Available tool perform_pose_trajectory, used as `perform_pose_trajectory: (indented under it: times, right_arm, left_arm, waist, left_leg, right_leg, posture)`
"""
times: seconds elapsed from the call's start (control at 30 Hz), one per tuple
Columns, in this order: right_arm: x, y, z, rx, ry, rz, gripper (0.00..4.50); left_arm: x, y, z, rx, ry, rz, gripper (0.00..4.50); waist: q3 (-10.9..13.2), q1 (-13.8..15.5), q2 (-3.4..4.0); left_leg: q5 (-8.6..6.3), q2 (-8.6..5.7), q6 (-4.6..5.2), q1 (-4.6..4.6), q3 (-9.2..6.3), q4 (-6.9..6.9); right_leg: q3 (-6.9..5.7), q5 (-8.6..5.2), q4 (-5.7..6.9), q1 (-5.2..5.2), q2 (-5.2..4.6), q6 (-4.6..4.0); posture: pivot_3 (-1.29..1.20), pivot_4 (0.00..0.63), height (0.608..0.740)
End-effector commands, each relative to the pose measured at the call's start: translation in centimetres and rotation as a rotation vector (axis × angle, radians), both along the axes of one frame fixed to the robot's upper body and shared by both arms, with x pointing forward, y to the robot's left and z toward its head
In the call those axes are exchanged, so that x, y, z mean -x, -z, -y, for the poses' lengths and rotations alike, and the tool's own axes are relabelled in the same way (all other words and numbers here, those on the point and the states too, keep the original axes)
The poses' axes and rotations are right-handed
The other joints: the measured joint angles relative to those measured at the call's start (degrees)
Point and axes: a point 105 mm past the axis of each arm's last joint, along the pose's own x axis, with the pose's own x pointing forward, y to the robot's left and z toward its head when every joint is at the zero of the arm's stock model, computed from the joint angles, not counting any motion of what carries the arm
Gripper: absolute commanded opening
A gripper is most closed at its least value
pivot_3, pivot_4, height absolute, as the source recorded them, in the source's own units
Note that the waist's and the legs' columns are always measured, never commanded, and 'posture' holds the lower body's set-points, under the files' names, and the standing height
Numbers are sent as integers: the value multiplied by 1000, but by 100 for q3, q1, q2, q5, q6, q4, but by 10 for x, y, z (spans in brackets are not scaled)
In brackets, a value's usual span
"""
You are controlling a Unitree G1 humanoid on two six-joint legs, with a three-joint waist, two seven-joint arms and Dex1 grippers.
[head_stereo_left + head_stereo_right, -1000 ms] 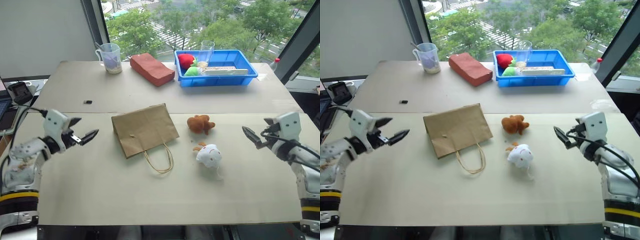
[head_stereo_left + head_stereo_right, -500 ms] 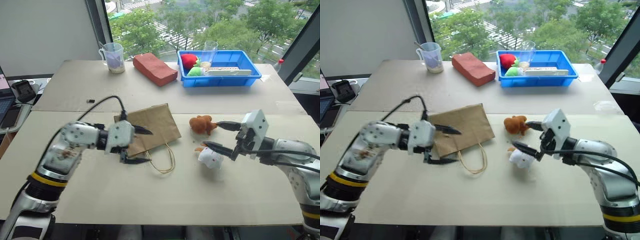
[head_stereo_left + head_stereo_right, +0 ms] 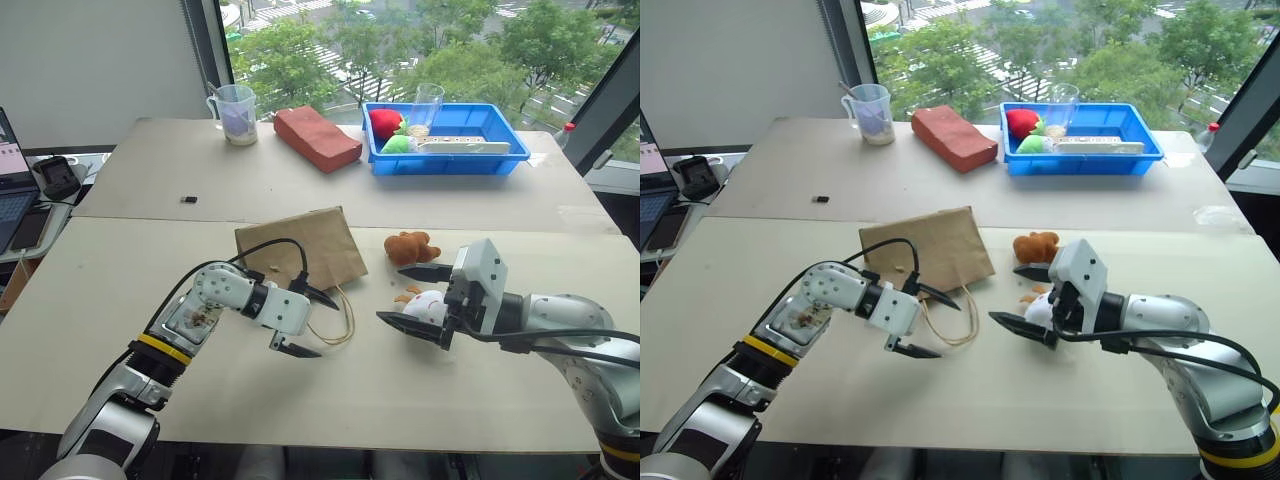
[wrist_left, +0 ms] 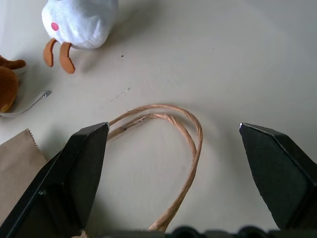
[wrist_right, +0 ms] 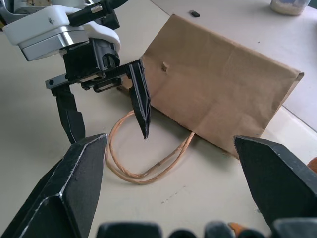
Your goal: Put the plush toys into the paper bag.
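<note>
The brown paper bag will come up opening first and gape when the robot lifts, since the tan loop handles [image 3: 346,322] stretch out from the flat paper bag's opening.
The brown paper bag [image 3: 298,254] lies flat mid-table, its tan loop handles [image 3: 338,318] spread toward me. My left gripper [image 3: 309,324] stands open just over the handles, one finger on each side of the loop [image 4: 171,130], nothing held. The orange-brown plush toy [image 3: 409,247] sits right of the bag. In front of it lies the white plush toy [image 3: 427,306] with small orange feet [image 4: 59,52]. My right gripper [image 3: 413,299] is open and points left toward the bag [image 5: 224,93], with the white toy close beside its fingers, not gripped.
At the back stand a blue bin [image 3: 470,160] with red and green toys and a clear glass, a reddish-brown block [image 3: 317,138] and a measuring cup [image 3: 236,113]. A small black item [image 3: 188,199] lies near the table seam. A laptop [image 3: 12,190] is at the left edge.
Both arms have swung in from the table's sides. The left gripper moved right and down to the bag handles; the right gripper moved left to the white toy. The camera shifted too.
</note>
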Motion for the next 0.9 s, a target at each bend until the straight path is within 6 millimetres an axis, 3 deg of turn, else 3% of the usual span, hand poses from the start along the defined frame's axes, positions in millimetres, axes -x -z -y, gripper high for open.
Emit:
perform_pose_trajectory:
  times: [0.03, 0.3, 0.53, 0.7, 0.9]
  right_arm:
    - [3, -6, 2, 6, -6, 39, 4500]
    - [4, -3, 3, 3, 13, 46, 4500]
    - [0, -6, 3, -5, 25, 55, 4500]
    - [-2, -7, 3, -5, 26, 59, 4500]
    - [1, 2, 3, 10, 21, 37, 4500]
  left_arm:
    - [-3, -2, 6, -25, 36, 37, 3711]
    - [-10, 3, 3, -61, 21, 22, 47]
    - [-11, -5, 5, -38, 23, -7, 47]
    - [-7, -30, 8, 51, 12, -97, 47]
    - [-8, -59, -5, 136, -37, -202, 47]
  waist:
    - [0, -6, 0]
    - [0, -19, 0]
    - [0, -8, 0]
    - [0, -24, 0]
    - [0, -41, 0]
  left_leg:
    - [0, 0, 0, 0, -1, 1]
    - [0, 1, 0, 0, -6, 1]
    - [0, 0, 0, -3, -9, 1]
    - [0, 2, 0, -5, -11, 1]
    - [0, 5, 1, -6, -20, 1]
  right_leg:
    - [0, 0, 0, 0, 1, 0]
    - [0, -1, 0, 0, 3, 2]
    - [-1, -2, 0, 0, 4, 3]
    - [0, -2, 4, 0, 6, 3]
    - [1, -2, 7, 0, 16, 4]
  posture:
    - [0, 150, 740]
    - [0, 150, 740]
    - [0, 150, 740]
    - [0, 150, 740]
    - [0, 150, 740]
